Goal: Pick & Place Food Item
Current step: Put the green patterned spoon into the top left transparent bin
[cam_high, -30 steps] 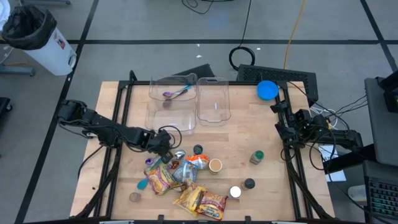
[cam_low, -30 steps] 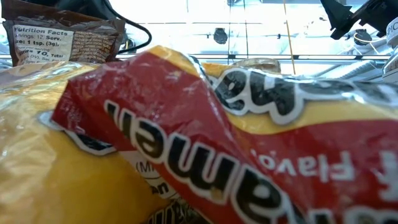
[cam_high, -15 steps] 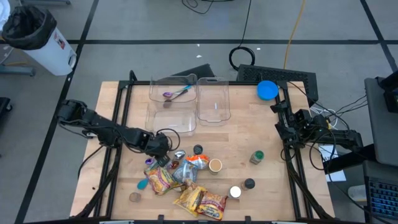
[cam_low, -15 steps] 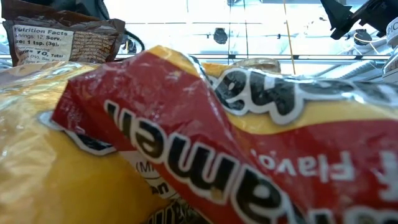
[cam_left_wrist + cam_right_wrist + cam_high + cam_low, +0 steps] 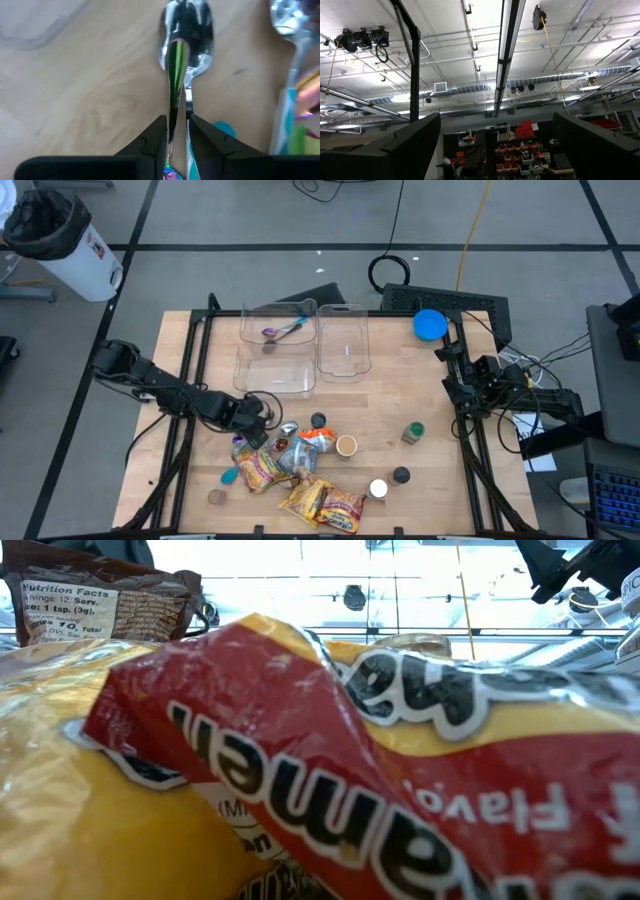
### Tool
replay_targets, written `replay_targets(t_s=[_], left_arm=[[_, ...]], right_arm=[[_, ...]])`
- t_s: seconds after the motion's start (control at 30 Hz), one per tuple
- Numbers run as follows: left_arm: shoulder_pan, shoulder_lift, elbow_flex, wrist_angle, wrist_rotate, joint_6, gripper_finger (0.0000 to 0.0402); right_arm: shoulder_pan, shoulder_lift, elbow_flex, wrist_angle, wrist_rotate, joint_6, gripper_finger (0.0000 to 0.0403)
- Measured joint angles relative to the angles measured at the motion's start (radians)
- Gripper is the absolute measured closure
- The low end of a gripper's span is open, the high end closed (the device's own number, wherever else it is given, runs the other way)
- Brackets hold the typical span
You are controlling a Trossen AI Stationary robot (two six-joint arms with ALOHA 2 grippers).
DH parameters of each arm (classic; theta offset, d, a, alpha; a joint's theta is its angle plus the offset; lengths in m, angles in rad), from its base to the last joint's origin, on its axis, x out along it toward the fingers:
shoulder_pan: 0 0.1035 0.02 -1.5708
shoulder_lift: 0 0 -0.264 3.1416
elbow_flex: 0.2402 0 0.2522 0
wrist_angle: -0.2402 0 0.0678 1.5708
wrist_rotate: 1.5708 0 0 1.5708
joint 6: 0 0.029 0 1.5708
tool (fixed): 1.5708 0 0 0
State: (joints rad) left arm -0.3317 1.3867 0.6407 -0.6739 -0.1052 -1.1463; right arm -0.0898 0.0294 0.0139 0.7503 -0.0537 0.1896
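The silver spoon's handle [image 5: 189, 106] is crowding the iridescent utensil between my left gripper's fingers. Next, I open them, move away and pinch the iridescent utensil alone [image 5: 170, 150].
Snack bags lie in a pile near the table's front: a yellow-red bag [image 5: 325, 503], another [image 5: 258, 470] and an orange-silver one [image 5: 310, 442]. My left gripper [image 5: 256, 423] points down at the pile's left edge, shut on a thin shiny utensil [image 5: 175, 75]. Right beside the utensil a silver spoon [image 5: 186, 30] shows against the wood. My right gripper [image 5: 490, 150] is parked at the table's right [image 5: 472, 375], open and pointing up at the ceiling. My left gripper pinches the utensil's narrow iridescent handle [image 5: 172, 117] between its two fingers, coming from above and pointing down, with the handle running on along the fingers. Whether the silver spoon beside it is also in the hold, I cannot tell.
Two clear bins [image 5: 275, 355] [image 5: 343, 340] stand at the back; the left one holds a purple spoon [image 5: 285, 330]. A blue lid [image 5: 430, 325], small jars [image 5: 412, 432] [image 5: 400, 475] and cups [image 5: 346, 445] are scattered about. In the low view a yellow-red bag [image 5: 320, 770] fills the picture.
My left gripper has moved a little toward the table's left edge and tipped more steeply downward, staying shut on the utensil. The snack pile has not moved.
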Motion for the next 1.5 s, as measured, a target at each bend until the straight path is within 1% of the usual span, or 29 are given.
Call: replay_targets(t_s=[0.13, 0.57, 0.63, 0.7, 0.77, 0.83, 0.93, 1.17, 1.33, 1.4, 1.5], left_arm=[[0.0, -0.001, 0.001, -0.043, -0.001, -0.016, 0.0316], [0.0, 0.0, 0.0, -0.055, -0.001, 0.019, 0.0318], [0.0, 0.0, 0.0, -0.055, -0.001, 0.019, 0.0328], [0.0, 0.0, 0.0, -0.055, 0.003, 0.019, 0.035], [0.0, 0.0, 0.0, -0.054, 0.011, 0.019, 0.0382], [0.0, 0.0, 0.0, -0.054, 0.016, 0.016, 0.0394], [0.0, 0.0, -0.001, -0.046, 0.018, 0.017, 0.0391], [0.0, 0.002, -0.001, 0.032, 0.019, 0.06, 0.0398], [0.0, 0.004, 0.014, 0.011, 0.023, 0.062, 0.0399], [0.002, 0.004, 0.015, 0.01, 0.029, 0.068, 0.0394], [0.008, 0.004, 0.015, 0.01, 0.055, 0.072, 0.0375]], right_arm=[[0.0, 0.0, 0.0, 0.0, 0.0, 0.0, 0.0023], [0.0, 0.0, 0.0, 0.0, 0.0, 0.0, 0.0023], [0.0, 0.0, 0.0, 0.0, 0.0, 0.0, 0.0023], [0.0, 0.0, 0.001, 0.0, 0.0, 0.0, 0.0023], [0.0, 0.0, 0.001, 0.0, 0.0, 0.0, 0.0023], [0.0, 0.0, 0.001, 0.0, 0.0, 0.0, 0.0023], [0.0, 0.0, 0.001, 0.0, 0.0, 0.0, 0.0023], [0.0, 0.0, 0.001, 0.0, 0.0, 0.0, 0.0023], [0.0, 0.0, 0.001, 0.0, 0.0, 0.0, 0.0023], [0.0, 0.0, 0.001, 0.0, 0.0, 0.0, 0.0023], [0.0, 0.0, 0.001, 0.0, 0.0, 0.0, 0.0023]])
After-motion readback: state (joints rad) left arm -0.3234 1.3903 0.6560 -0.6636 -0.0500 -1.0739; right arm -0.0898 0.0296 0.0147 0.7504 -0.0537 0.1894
